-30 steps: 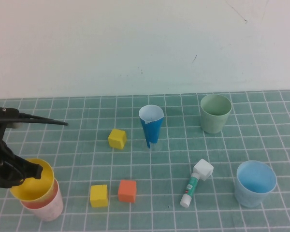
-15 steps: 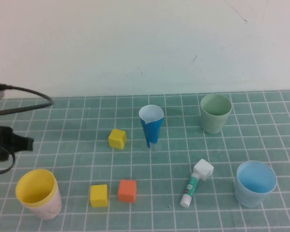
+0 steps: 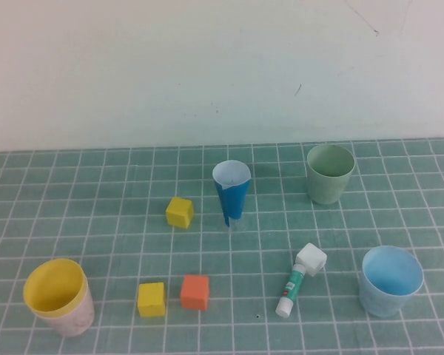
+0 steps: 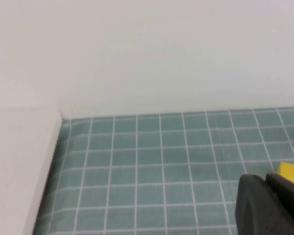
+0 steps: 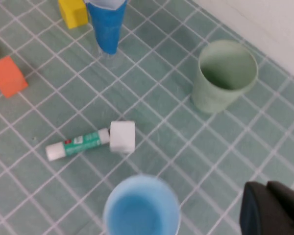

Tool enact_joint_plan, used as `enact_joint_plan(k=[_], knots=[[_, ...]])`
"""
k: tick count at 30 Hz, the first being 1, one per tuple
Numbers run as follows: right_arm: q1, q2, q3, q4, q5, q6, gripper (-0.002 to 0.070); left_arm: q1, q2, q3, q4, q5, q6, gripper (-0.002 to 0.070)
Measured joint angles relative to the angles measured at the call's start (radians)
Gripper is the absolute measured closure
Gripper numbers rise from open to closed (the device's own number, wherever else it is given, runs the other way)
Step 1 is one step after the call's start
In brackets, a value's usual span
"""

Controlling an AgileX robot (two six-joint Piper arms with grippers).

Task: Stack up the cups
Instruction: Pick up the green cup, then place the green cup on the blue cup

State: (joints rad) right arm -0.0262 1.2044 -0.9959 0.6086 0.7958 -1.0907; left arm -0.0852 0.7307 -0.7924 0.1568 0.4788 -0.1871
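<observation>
Next, my right gripper picks up the pale green cup [image 3: 330, 174] and lowers it into the light blue cup [image 3: 391, 281] first, because the pale green cup stands far from my left gripper.
The yellow cup [image 3: 54, 287] sits nested inside the pink cup [image 3: 72, 321] at the front left of the table. A pale green cup [image 3: 329, 174] [image 5: 224, 76] stands upright at the back right. Upright at the front right is a light blue cup [image 3: 390, 281] [image 5: 142, 208]. Neither arm shows in the high view. My left gripper [image 4: 264, 180] is shut and empty, raised over bare table near the wall. My right gripper [image 5: 267, 187] is shut on nothing, hanging above the table beside the light blue cup.
A dark-blue cone [image 3: 231, 191] stands mid-table. Two yellow blocks [image 3: 180, 212] [image 3: 151, 299], an orange block [image 3: 195, 291] and a glue stick [image 3: 298, 281] lie on the checked cloth. A white wall closes the back, and a white ledge [image 4: 19, 166] borders the table's side.
My left gripper let go of the yellow cup, which has dropped fully into the pink cup. The left arm rose, out of the high view.
</observation>
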Motion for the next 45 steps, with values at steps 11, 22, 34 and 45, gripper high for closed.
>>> enact_joint_plan(k=[11, 22, 34, 45], knots=[[0.173, 0.684, -0.563, -0.058, 0.016, -0.004, 0.0165, 0.0, -0.307, 0.34, -0.034, -0.094, 0.063, 0.0673], [0.175, 1.252, -1.191, -0.33, 0.255, 0.325, 0.0086, 0.0, -0.378, 0.484, -0.023, -0.26, 0.064, 0.0673], [0.176, 1.249, -1.197, -0.353, 0.296, 0.299, 0.0629, 0.0, -0.347, 0.487, -0.007, -0.313, 0.064, 0.0673], [0.172, 0.865, -1.197, -0.37, 0.42, 0.306, 0.066, 0.0, -0.347, 0.487, 0.017, -0.317, 0.017, 0.0673]])
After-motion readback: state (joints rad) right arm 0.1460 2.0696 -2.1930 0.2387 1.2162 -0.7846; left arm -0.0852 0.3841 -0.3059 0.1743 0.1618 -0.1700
